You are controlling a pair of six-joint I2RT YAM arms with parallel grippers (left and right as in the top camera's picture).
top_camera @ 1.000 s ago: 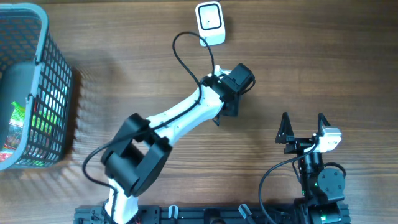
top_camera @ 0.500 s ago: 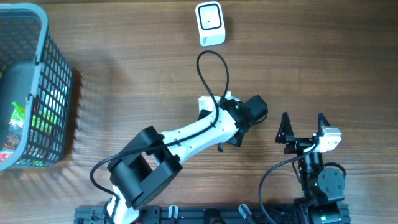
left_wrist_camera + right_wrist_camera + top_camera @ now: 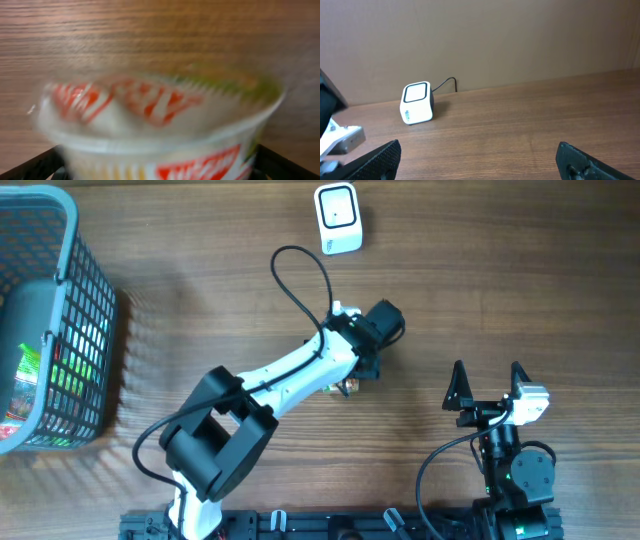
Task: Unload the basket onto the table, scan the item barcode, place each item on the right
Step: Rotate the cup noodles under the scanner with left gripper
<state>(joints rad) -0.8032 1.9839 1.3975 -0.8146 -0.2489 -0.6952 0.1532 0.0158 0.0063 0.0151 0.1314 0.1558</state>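
The noodle cup has red lettering (image 3: 200, 165) showing between my left gripper's open fingers and its barcode is hidden, so I should move back from the cup next and turn it from its side (image 3: 344, 386).
A white noodle cup (image 3: 160, 110) with red lettering fills the left wrist view, blurred, and no barcode shows on it. It sits between the black fingers (image 3: 45, 162) of my left gripper (image 3: 160, 167), whose jaws stand wide and open at its sides. Seen from overhead, the left gripper (image 3: 350, 383) is tucked under its white arm in mid-table, and only a sliver of the cup shows there. The white barcode scanner (image 3: 338, 218) (image 3: 417, 103) stands at the far edge. My right gripper (image 3: 488, 380) (image 3: 477, 160) is open and empty at the front right.
A grey mesh basket (image 3: 70, 240) holding packaged goods stands at the far left. The scanner's black cable (image 3: 445, 82) runs off behind it. The left arm's own black cable (image 3: 300, 275) loops above its wrist.
The left arm swung toward the front right, then back up and left. Its wrist now sits closer to the scanner than half a second ago. The right arm has not moved.
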